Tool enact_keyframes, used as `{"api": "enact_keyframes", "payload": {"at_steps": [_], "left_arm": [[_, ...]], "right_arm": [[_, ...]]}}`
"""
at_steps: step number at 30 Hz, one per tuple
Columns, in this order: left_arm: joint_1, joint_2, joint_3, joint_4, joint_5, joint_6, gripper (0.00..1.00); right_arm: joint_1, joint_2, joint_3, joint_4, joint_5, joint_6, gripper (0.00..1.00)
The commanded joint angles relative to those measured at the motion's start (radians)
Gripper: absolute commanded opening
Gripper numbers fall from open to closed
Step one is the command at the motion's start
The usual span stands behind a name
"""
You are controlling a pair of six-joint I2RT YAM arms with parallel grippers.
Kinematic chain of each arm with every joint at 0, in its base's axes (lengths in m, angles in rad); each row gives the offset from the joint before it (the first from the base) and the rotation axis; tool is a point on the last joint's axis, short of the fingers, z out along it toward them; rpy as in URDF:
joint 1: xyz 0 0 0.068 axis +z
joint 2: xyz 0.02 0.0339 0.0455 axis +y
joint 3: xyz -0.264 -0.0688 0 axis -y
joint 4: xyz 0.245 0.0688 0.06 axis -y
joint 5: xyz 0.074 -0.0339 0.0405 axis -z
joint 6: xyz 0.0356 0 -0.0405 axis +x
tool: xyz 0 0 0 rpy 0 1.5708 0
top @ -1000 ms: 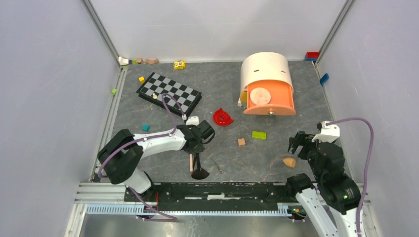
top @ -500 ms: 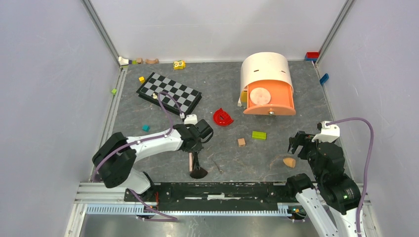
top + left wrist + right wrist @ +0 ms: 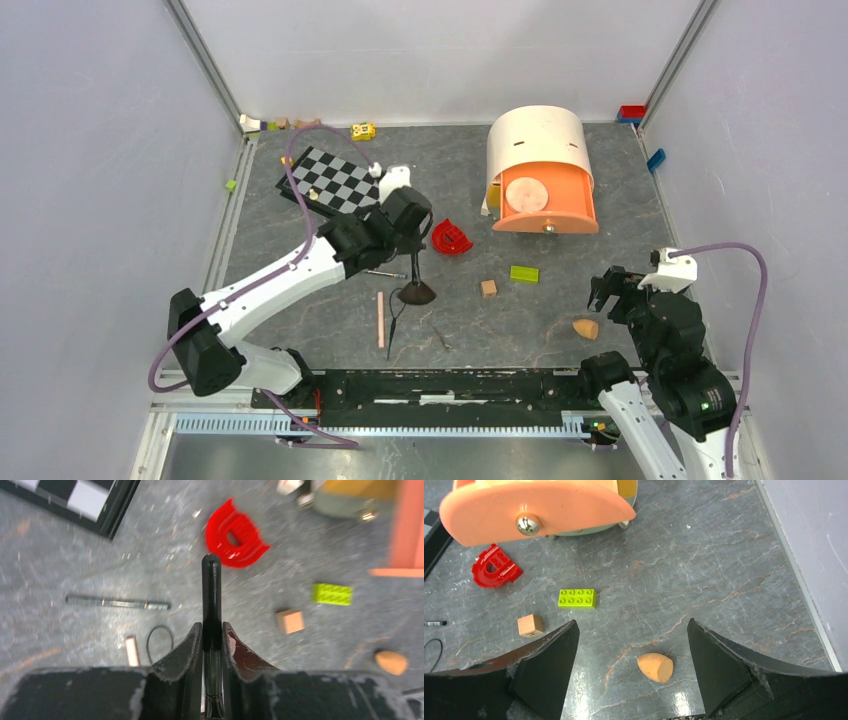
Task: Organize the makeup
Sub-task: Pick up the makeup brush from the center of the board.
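Note:
The robot's left gripper is holding the brush upright, its lower handle free point(image 3: 415, 266), and the open right gripper keeps going toward it and closes just above the bristles point(image 3: 416, 279).
My left gripper point(image 3: 413, 243) point(image 3: 212, 625) is shut on the handle of a black-handled brush point(image 3: 416, 290) point(image 3: 211, 582), which hangs bristles-down well above the table, near the red curved piece point(image 3: 451, 237). A pink stick point(image 3: 380, 318) and a thin grey pencil point(image 3: 117, 602) lie on the table below it. The orange teardrop sponge point(image 3: 656, 667) point(image 3: 586, 328) lies on the table, well below my open right gripper point(image 3: 631, 625) point(image 3: 610, 290). A round peach compact point(image 3: 526, 191) rests in the open orange drawer point(image 3: 560, 218) of the white organizer.
A checkerboard point(image 3: 340, 185) lies at the back left. A green brick point(image 3: 524, 273) and a wooden block point(image 3: 488, 288) sit mid-table. A black loop point(image 3: 159, 637) lies by the pink stick. Small toys line the back wall point(image 3: 363, 131).
My left arm has lifted the brush from near the table's front edge and carried it up and away toward the red piece. The right arm has barely moved.

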Motion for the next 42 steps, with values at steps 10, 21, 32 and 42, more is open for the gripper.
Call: {"api": "enact_keyframes", "payload": {"at_steps": [10,21,32,42], "left_arm": [[-0.028,0.07,0.34,0.171,0.278,0.235,0.02],[-0.198,0.151,0.364,0.327,0.233,0.162,0.02],[-0.208,0.112,0.289,0.556,0.338,0.096,0.02],[-0.207,0.098,0.269,0.59,0.358,0.09,0.02]], "right_arm": [[0.002,0.034,0.031,0.328,-0.424,-0.058,0.88],[0.002,0.123,-0.112,0.674,-0.725,0.176,0.9],[0.002,0.078,-0.276,0.941,-0.866,0.366,0.83],[0.002,0.096,-0.314,1.019,-0.906,0.407,0.66]]}}
